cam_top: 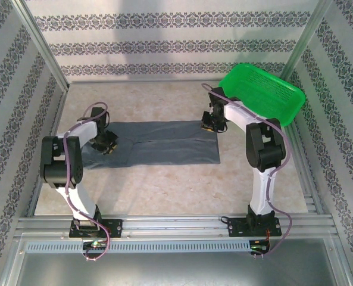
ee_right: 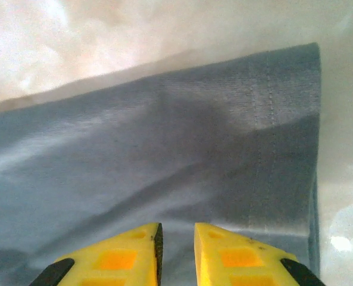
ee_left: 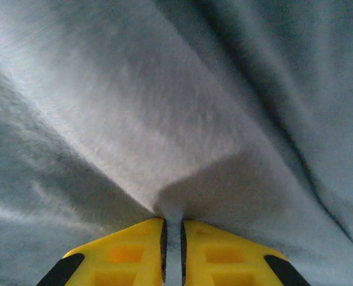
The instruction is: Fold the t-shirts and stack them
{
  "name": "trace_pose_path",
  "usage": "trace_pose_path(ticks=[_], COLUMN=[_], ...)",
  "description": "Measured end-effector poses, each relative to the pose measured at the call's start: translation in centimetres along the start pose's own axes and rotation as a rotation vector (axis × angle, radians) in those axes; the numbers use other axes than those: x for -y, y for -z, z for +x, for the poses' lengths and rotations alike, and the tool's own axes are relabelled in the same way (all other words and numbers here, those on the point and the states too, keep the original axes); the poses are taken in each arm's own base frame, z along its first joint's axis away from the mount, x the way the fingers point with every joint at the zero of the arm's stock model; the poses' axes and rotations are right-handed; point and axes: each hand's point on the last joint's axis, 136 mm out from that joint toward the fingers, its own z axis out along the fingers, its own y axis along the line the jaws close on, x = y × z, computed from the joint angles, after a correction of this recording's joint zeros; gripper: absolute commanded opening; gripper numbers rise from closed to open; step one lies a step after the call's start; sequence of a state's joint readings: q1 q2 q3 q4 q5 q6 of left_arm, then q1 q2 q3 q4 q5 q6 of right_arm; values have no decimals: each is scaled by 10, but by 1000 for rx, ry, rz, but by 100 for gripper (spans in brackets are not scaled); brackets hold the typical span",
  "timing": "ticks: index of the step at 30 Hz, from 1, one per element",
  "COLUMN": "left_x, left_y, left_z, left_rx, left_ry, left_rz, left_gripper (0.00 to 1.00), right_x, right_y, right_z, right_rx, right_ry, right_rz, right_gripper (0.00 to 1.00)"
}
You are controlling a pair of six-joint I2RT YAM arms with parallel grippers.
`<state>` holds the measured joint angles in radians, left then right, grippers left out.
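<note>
I should turn the t-shirt's hem toward me before both grippers take its corners (cam_top: 218,161) to fold, because the t-shirt is lying crosswise with its hem (cam_top: 217,148) by my right gripper.
A dark slate-grey t-shirt (cam_top: 164,143) lies as a long flat band across the middle of the table. My left gripper (cam_top: 106,145) sits low on its left end. In the left wrist view that gripper (ee_left: 172,229) is shut on a raised pinch of the t-shirt (ee_left: 164,107), with cloth showing between the yellow fingers. My right gripper (cam_top: 211,125) rests at the band's far right corner. In the right wrist view it (ee_right: 177,238) stands narrowly open over the t-shirt (ee_right: 164,143), near the stitched hem, with cloth lying in the gap.
A green mesh basket (cam_top: 265,95) stands tilted at the back right, just behind the right arm. Patterned walls close in the left, back and right sides. Bare marbled table (cam_top: 164,190) lies between the shirt and the arm bases.
</note>
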<state>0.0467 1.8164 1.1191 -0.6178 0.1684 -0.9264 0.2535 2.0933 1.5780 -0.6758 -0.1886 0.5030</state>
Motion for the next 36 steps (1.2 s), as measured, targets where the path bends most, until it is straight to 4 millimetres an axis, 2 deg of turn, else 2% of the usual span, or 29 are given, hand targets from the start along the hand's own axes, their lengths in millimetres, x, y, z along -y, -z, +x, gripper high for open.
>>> trace_pose_path(ticks=[4,9,13,16,21,25,30,32,34,36], left_x=[19,71,124,173,260,311,359,377,389,392], left_y=[-3,-11,-20,-28,-41,-47,-51,-51,-49,-46], left_z=[-17,-56,-81,-86,-66,-30,2,11,16,17], left_rx=[18,60,86,90,88,61,12,-8,-22,-27], left_ry=[32,23,-8,-57,-172,-254,-312,-331,-342,-349], left_rz=[10,77,164,260,422,528,659,723,770,781], left_gripper=[16,16,16,16,17,17,19,25,29,35], right_x=[14,25,37,40,22,4,-14,-24,-34,-41], right_y=[-13,-9,3,9,10,9,8,6,5,5], right_z=[16,46,99,138,184,211,233,237,240,240], right_rx=[-74,-125,-192,-243,-310,-344,-384,-399,-416,-421], right_ry=[3,18,23,16,-6,-8,-57,-75,-81,-86], right_rz=[73,138,179,191,163,136,67,32,3,-14], right_gripper=[23,23,23,23,23,24,25,27,29,33])
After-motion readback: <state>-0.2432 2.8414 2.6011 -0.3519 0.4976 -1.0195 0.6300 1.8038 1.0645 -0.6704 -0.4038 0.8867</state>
